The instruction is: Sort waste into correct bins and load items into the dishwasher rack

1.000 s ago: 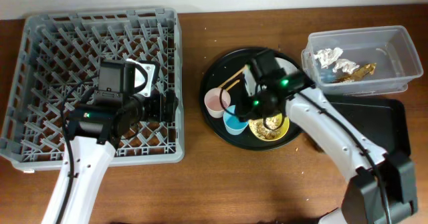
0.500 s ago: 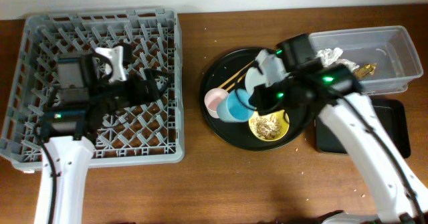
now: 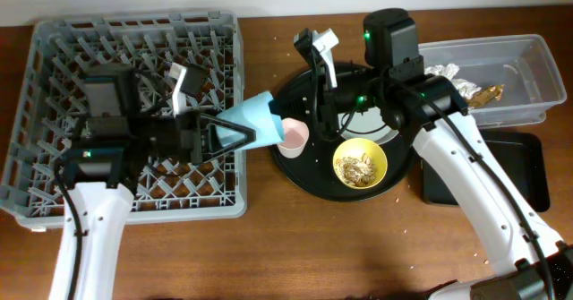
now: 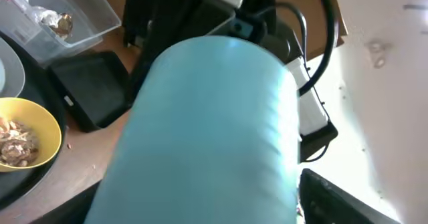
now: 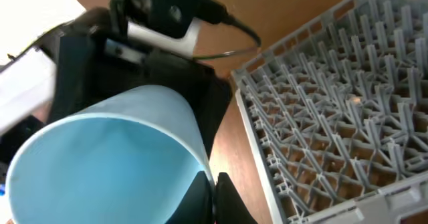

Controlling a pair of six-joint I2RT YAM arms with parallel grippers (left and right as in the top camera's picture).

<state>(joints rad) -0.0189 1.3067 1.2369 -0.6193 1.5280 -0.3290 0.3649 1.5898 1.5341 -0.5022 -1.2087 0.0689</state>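
Note:
My left gripper's arm is over the dishwasher rack (image 3: pixel 183 188), so my right gripper should hand over the light-blue cup by its base and then go get the pink cup (image 3: pixel 293 137).
The light-blue cup (image 3: pixel 255 121) hangs on its side between the round black tray and the dishwasher rack (image 3: pixel 54 67). My right gripper (image 3: pixel 285 128) is shut on its rim; in the right wrist view the two fingers (image 5: pixel 212 184) pinch the cup's wall (image 5: pixel 107 164). My left gripper (image 3: pixel 213 137) straddles the cup's narrow base, jaws open with a gap showing beside the cup (image 4: pixel 207 137). The pink cup (image 3: pixel 294 136) and the yellow bowl (image 3: pixel 360 163) with noodle scraps stand on the round tray. The chopsticks are hidden.
The round black tray (image 3: pixel 309 170) sits mid-table. The clear tub (image 3: pixel 528 67) at the back right holds white tissue (image 3: pixel 452 72) and a golden wrapper (image 3: pixel 488 94). The shallow black tray (image 3: pixel 501 157) lies in front of it. Crumbs dot the wood.
My right gripper lifted the light-blue cup off the round tray and carried it left. My left gripper swung right from over the rack to meet the cup's base.

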